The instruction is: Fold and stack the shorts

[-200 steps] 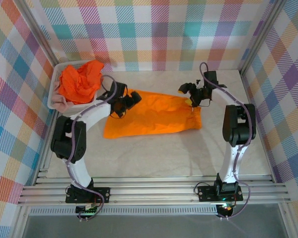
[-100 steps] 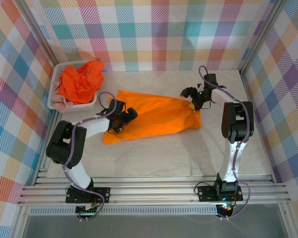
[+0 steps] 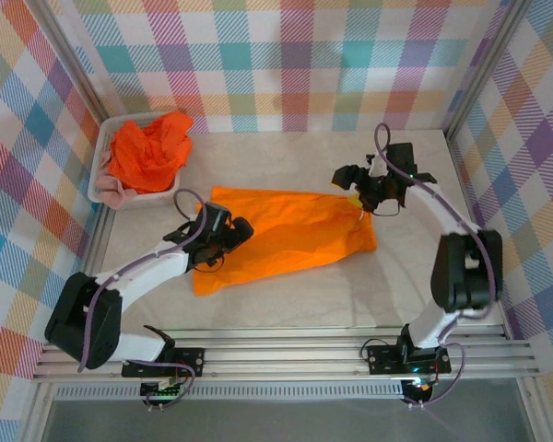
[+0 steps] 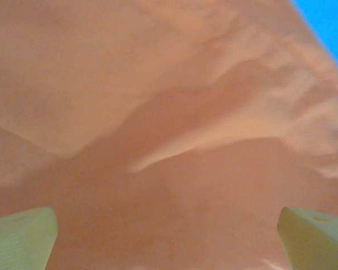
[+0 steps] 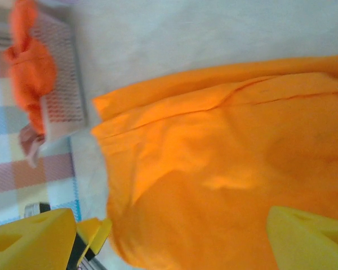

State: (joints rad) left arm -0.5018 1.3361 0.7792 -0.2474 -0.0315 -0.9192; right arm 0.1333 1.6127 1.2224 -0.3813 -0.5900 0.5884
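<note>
My left gripper is over the shorts' leg end (image 3: 217,271), where the fold has to land. It should move back while my right gripper folds the shorts' waistband end (image 3: 363,238) over.
One bright orange pair of shorts (image 3: 290,235) lies folded flat mid-table. My left gripper (image 3: 223,235) sits low on its left end; in the left wrist view the fingers (image 4: 22,239) stand wide apart, open, with orange cloth (image 4: 169,112) close beneath the gripper (image 4: 169,239). My right gripper (image 3: 359,191) hovers over the shorts' far right corner, open (image 5: 172,236), with the orange cloth (image 5: 214,169) below it. A second orange pair (image 3: 147,147) is bunched in the basket, and the dusty pink pair (image 3: 118,193) peeks out beneath it.
The white mesh basket (image 3: 100,180) stands at the far left corner, also seen from the right wrist (image 5: 59,90). Plaid walls close in the table on three sides. A metal rail (image 3: 286,354) runs along the near edge.
The spread orange shorts have slid toward the near edge and turned a little. My left gripper moved nearer along with their left end. The right gripper rose slightly.
</note>
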